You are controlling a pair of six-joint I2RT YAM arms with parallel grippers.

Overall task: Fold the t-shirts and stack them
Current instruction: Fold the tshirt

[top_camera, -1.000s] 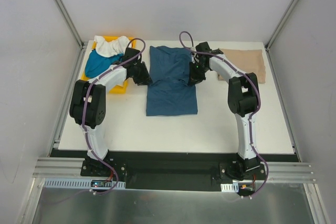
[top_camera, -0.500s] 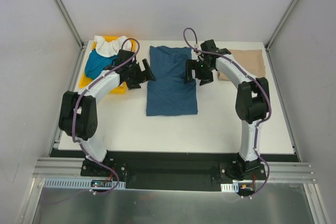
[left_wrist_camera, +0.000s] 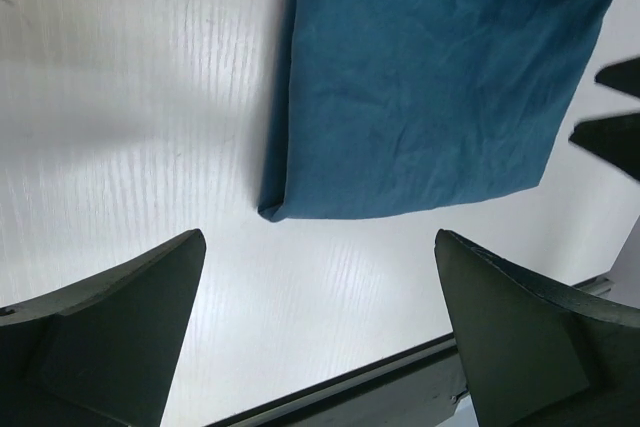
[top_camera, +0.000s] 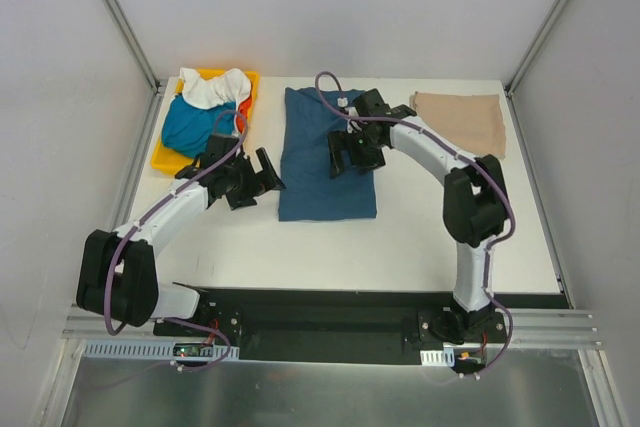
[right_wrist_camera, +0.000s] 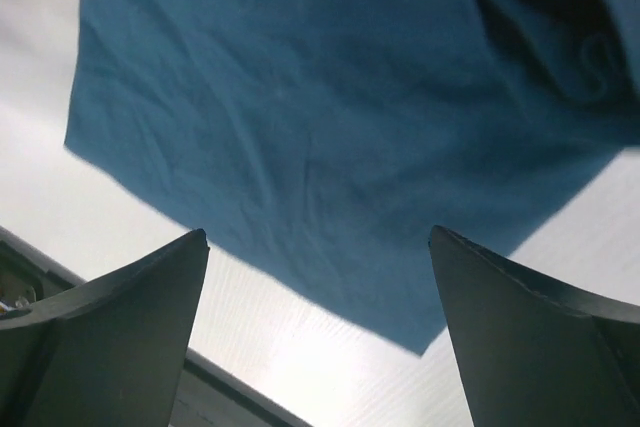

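The navy t-shirt's far end [top_camera: 303, 100] lies loose on the smooth surface, so I expect the navy t-shirt to bend double and slide nearer when I lift its near corners.
A dark navy t-shirt [top_camera: 326, 162] lies flat in the middle of the table, folded into a long narrow rectangle. My left gripper [top_camera: 262, 173] hangs open just left of its near left corner and holds nothing. In the left wrist view that corner of the navy shirt [left_wrist_camera: 430, 77] lies ahead of the open left gripper [left_wrist_camera: 320, 332]. My right gripper [top_camera: 343, 155] is open over the shirt's right half. In the right wrist view the navy cloth [right_wrist_camera: 330, 117] fills the space beyond the empty right gripper [right_wrist_camera: 320, 332]. A folded beige t-shirt [top_camera: 461, 119] lies at the back right.
A yellow tray [top_camera: 166, 156] at the back left holds a teal shirt [top_camera: 190, 125], a white shirt [top_camera: 212, 87] and a bit of orange-red cloth [top_camera: 243, 110]. The table's black front edge [left_wrist_camera: 400, 377] runs well in front of the left gripper. Frame posts stand at the back corners.
Both grippers have opened and left the navy shirt's far sides. The left arm drew back toward the near left. The right gripper moved nearer, over the shirt.
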